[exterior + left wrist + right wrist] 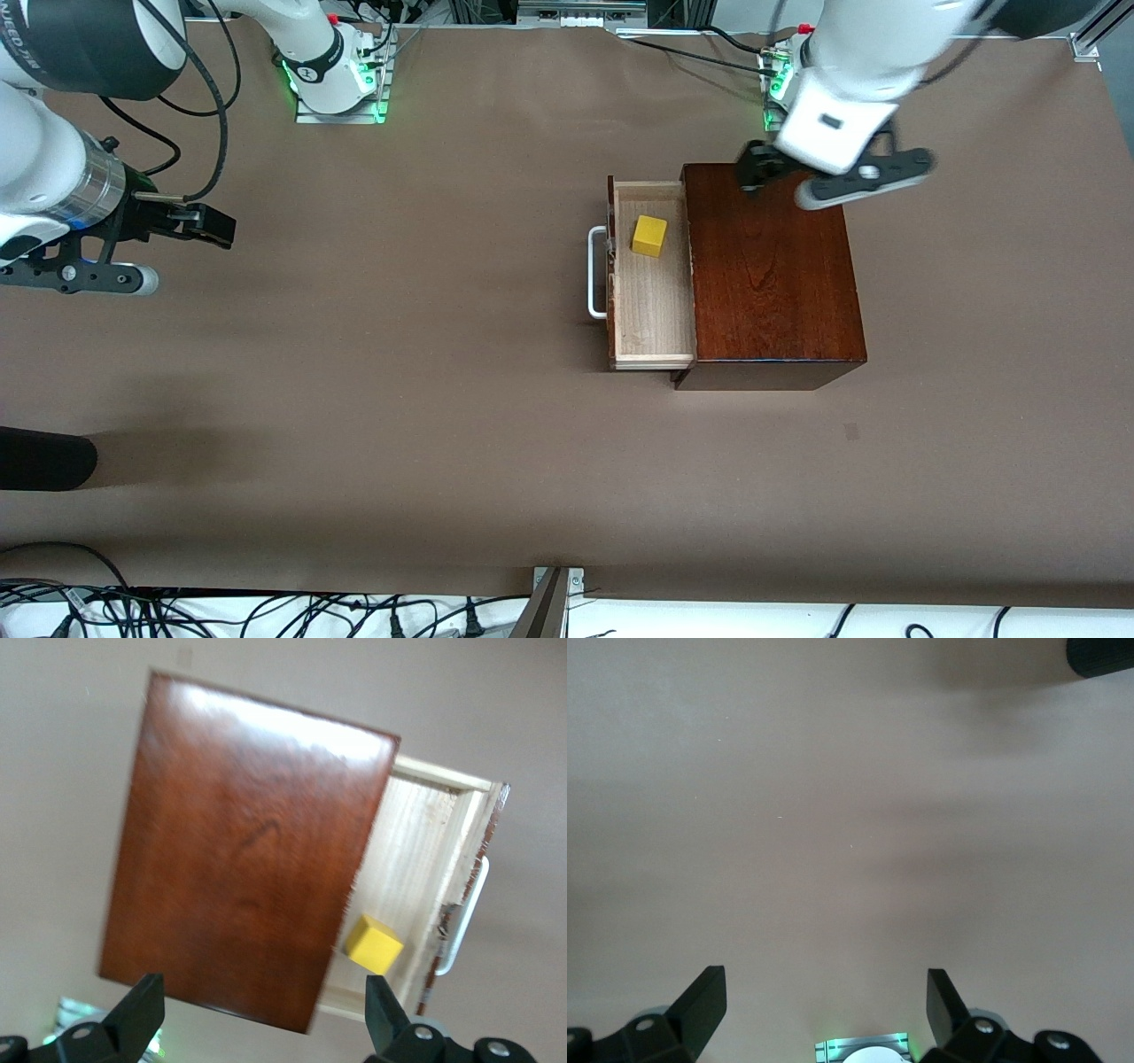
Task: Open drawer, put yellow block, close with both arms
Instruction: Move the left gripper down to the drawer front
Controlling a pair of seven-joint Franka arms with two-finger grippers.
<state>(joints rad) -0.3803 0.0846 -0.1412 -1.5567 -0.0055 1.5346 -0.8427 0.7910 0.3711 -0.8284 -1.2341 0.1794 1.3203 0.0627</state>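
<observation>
The yellow block [648, 236] sits low between the tray's sides [654, 361], so it should move along under the mahogany box's top when the robot pushes the drawer.
The drawer [651, 306] stands pulled out of the mahogany box [780, 275] toward the right arm's end, its white handle [597, 272] in front. The yellow block [648, 236] lies in the drawer tray, in the part farther from the front camera. My left gripper [757, 168] is open and empty, up over the box's edge farthest from the front camera. The left wrist view shows the box [239, 859], the drawer [407, 868] and the block [372, 944] below its open fingers [142, 1010]. My right gripper [208, 226] is open and empty, waiting over bare table at the right arm's end.
The brown table cover [399, 372] spreads wide around the box. A black rounded object [44, 461] lies at the table's edge on the right arm's end, also in the right wrist view [1103, 656]. The arm bases [337, 84] glow green.
</observation>
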